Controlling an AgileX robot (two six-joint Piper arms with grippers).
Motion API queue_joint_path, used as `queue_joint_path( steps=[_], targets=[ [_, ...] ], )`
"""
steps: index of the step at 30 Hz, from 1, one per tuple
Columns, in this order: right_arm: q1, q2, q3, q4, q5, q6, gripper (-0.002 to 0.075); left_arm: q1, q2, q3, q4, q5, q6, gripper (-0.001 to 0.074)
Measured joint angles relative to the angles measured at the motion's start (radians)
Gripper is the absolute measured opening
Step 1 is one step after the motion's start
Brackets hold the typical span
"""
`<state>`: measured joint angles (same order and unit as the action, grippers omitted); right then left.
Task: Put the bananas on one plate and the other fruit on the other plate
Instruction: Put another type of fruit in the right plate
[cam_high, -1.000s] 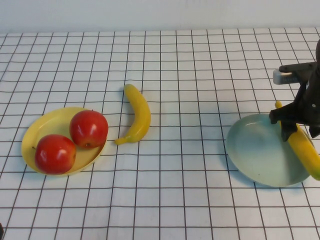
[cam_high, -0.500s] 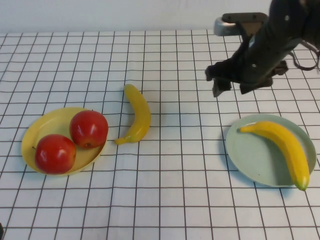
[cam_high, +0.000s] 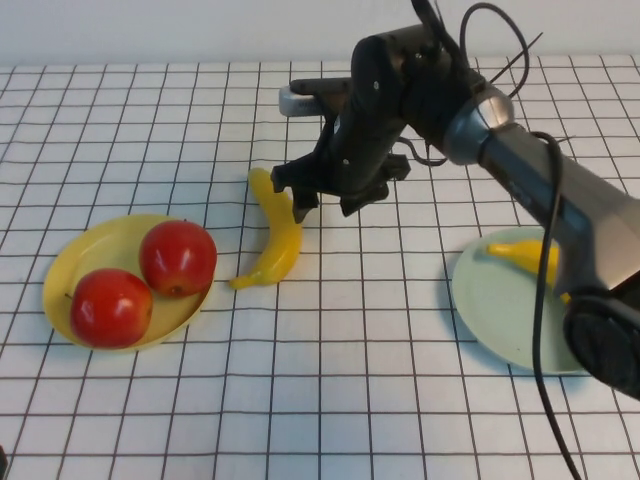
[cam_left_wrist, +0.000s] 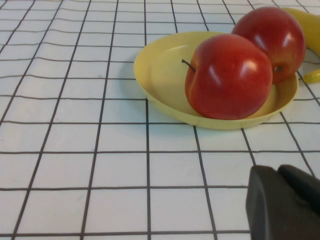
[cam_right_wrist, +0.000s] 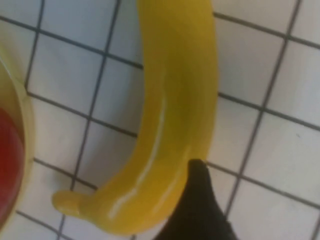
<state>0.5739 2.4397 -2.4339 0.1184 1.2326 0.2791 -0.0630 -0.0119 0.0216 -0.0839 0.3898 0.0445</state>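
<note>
My right gripper should keep going toward the banana's middle (cam_high: 281, 223), as there is open cloth (cam_high: 241, 238) between the banana and the yellow plate. It should close once its fingers are on both sides of the banana.
One banana (cam_high: 277, 230) lies on the table between the plates; the right wrist view shows it close up (cam_right_wrist: 170, 100). My right gripper (cam_high: 325, 205) hangs open just above its far half, one dark finger (cam_right_wrist: 197, 200) beside it. The second banana (cam_high: 530, 255) lies on the pale blue-green plate (cam_high: 500, 310), partly hidden by my right arm. Two red apples (cam_high: 178, 257) (cam_high: 110, 307) sit on the yellow plate (cam_high: 100, 245), also in the left wrist view (cam_left_wrist: 227, 75) (cam_left_wrist: 272, 35). My left gripper (cam_left_wrist: 282, 200) is shut and empty, parked near the yellow plate (cam_left_wrist: 160, 70).
A white cloth with a black grid covers the table. My right arm stretches from the right side across the blue-green plate toward the middle. Open cloth lies in front of and behind the plates.
My right gripper let go of a banana on the blue-green plate, rose, and swung left across the table to hover over the other banana. The left arm has not moved.
</note>
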Motion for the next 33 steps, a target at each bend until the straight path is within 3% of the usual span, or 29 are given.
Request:
queue_joint_path(
  steps=[6, 19, 22, 26, 33],
  targets=[
    [0.026, 0.093, -0.136, 0.015, 0.002, 0.002, 0.0470, 0.000, 0.000, 0.000, 0.000, 0.000, 0.000, -0.0004],
    [0.052, 0.139, -0.145, 0.031, -0.006, -0.012, 0.0470, 0.000, 0.000, 0.000, 0.000, 0.000, 0.000, -0.0004],
    [0.056, 0.148, -0.146, 0.031, -0.006, -0.012, 0.0440, 0.000, 0.000, 0.000, 0.000, 0.000, 0.000, -0.0004],
    [0.058, 0.162, -0.146, 0.026, 0.002, 0.002, 0.0332, 0.000, 0.000, 0.000, 0.000, 0.000, 0.000, -0.0004],
    [0.060, 0.129, -0.146, -0.021, 0.010, 0.032, 0.0334, 0.000, 0.000, 0.000, 0.000, 0.000, 0.000, -0.0004]
  ],
)
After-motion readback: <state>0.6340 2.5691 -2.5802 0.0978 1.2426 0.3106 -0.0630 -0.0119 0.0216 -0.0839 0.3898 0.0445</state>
